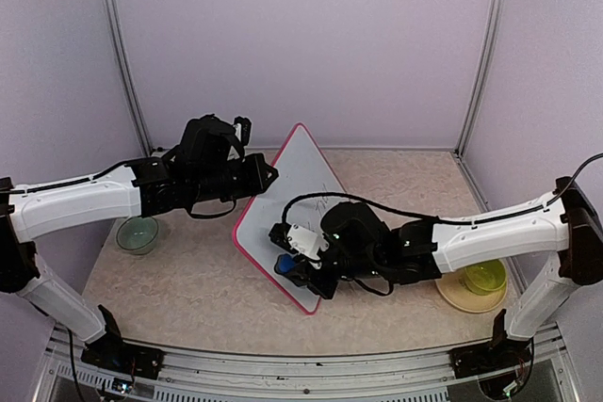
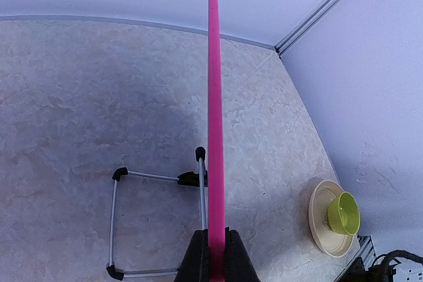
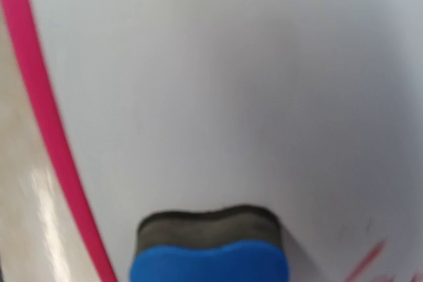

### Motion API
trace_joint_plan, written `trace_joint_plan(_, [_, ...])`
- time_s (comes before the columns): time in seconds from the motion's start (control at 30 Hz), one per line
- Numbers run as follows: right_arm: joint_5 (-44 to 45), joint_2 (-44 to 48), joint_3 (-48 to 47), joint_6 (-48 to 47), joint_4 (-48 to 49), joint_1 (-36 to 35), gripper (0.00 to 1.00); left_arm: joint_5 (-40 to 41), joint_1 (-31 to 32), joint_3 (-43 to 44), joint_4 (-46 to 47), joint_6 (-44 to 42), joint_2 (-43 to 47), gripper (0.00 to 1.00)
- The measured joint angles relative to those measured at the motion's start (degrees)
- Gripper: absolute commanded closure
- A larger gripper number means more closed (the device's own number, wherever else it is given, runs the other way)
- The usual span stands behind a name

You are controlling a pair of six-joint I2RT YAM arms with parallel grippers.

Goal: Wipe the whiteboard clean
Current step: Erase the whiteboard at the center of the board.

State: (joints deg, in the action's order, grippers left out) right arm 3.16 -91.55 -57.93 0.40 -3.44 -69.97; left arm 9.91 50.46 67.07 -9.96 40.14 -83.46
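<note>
I should sweep my right gripper back up and shift inward toward the red marks (image 3: 370, 260), as they lie farther in and the eraser is near the pink rim (image 3: 80, 203).
The whiteboard (image 1: 300, 171), white with a pink rim, stands tilted at the table's middle. My left gripper (image 1: 268, 175) is shut on its upper left edge. In the left wrist view the rim (image 2: 213, 97) runs edge-on up from between my black fingers (image 2: 195, 259). My right gripper (image 1: 296, 265) is shut on a blue eraser (image 1: 285, 265) and holds it against the board's lower part. In the right wrist view the eraser (image 3: 208, 252) shows its dark felt on the white surface (image 3: 231, 84), close to the pink rim (image 3: 39, 97). Faint red marks (image 3: 367, 259) remain at the lower right. A thin dark line (image 1: 327, 185) shows higher up.
The board's wire stand (image 2: 132, 222) with black feet rests behind it. A clear greenish bowl (image 1: 138, 233) sits at the left. A green cup (image 1: 484, 276) on a yellow plate (image 1: 459, 297) sits at the right. Walls enclose the table on three sides.
</note>
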Motion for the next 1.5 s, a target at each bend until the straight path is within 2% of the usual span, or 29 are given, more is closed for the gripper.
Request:
trace_joint_plan(0.2, [-1.07,1.07,-0.83,-0.76,4.59,0.00,1.00,0.46,0.22,-0.31,0.33,1.77,-0.04,1.00])
trace_joint_plan(0.4, [-1.03,0.66,-0.70,-0.81,5.03,0.00,1.00,0.48,0.22,-0.33,0.33,1.77,-0.07,1.00])
trace_joint_plan(0.7, [-1.88,1.11,7.72,0.81,7.58,0.00,1.00,0.44,0.20,-0.59,0.48,0.72,0.04,1.00])
trace_joint_plan(0.93, [-1.84,1.16,9.46,1.42,6.99,0.00,1.00,0.39,0.20,-0.59,0.55,0.72,0.04,1.00])
trace_joint_plan(1.23, [-1.86,1.14,4.74,0.26,2.05,0.07,1.00,0.42,0.20,-1.03,0.92,1.05,0.28,1.00])
trace_joint_plan(1.5, [-4.68,1.14,-2.93,-1.40,4.26,3.56,1.00,0.72,0.20,-1.77,1.53,2.34,0.59,1.00])
